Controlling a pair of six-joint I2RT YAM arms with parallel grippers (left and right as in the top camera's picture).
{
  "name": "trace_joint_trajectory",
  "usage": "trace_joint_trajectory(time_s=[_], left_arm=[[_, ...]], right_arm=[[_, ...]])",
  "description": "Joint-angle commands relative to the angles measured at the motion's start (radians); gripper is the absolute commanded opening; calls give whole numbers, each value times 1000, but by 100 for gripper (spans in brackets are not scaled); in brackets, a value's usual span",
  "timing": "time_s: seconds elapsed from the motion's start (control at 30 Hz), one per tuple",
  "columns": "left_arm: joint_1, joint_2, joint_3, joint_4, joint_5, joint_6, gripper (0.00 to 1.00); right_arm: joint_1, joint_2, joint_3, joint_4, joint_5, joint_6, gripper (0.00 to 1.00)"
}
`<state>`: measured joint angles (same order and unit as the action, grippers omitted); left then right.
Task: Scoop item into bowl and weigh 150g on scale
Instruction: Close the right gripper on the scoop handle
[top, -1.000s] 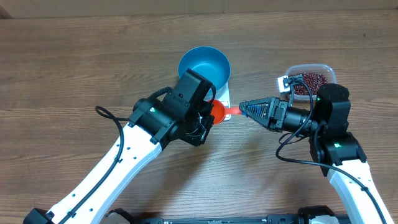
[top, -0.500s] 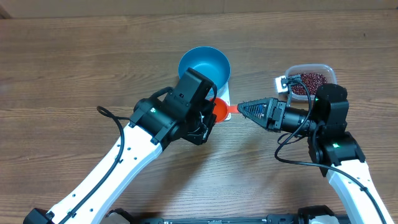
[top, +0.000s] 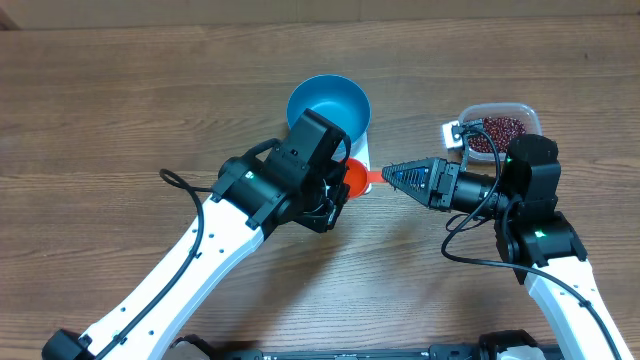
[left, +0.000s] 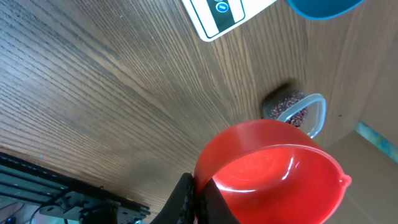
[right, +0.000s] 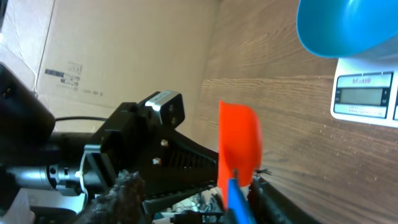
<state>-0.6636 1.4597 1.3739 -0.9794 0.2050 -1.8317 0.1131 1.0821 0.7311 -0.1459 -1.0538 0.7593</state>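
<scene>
The scoop's blue handle (right: 239, 203) slants near one finger of my right gripper, which should close and grip the handle squarely while my left gripper holds the scoop's rim.
The blue bowl (top: 328, 106) stands on the white scale (top: 363, 152). Just in front of the scale, my left gripper (top: 338, 186) is shut on the rim of an empty red scoop (top: 352, 178); the wrist view shows the pinch (left: 198, 198) on the scoop's cup (left: 273, 171). My right gripper (top: 388, 173) points at the scoop from the right. Its jaws stand apart around the scoop's blue handle (right: 236, 196), which lies close to one finger (right: 273, 200). The dark red beans (top: 497, 132) lie in a clear tub at the right.
The clear tub (top: 520, 108) sits behind my right arm, with a small white part of the gripper at its left side. Cardboard (right: 124, 56) stands beyond the table's far edge. The scale's display (right: 364, 93) faces the right wrist camera.
The right gripper's jaws have narrowed around the scoop's handle, and it has edged slightly toward the scoop. The left arm holds the scoop and has moved it slightly right, toward the right gripper.
</scene>
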Motion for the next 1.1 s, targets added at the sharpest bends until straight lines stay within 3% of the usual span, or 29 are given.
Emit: trace_joint_trajectory(time_s=[0.0,0.57,1.07], left_arm=[[-13,20,-3,2,13,-16,4],[-13,31,-3,32,32,-15,4],[-13,31,-3,31,32,-5,4]], right_arm=[[6,-3,26,7,7,0,50],[6,-3,26,6,7,-2,33],[6,-3,26,-8,20,-5,11]])
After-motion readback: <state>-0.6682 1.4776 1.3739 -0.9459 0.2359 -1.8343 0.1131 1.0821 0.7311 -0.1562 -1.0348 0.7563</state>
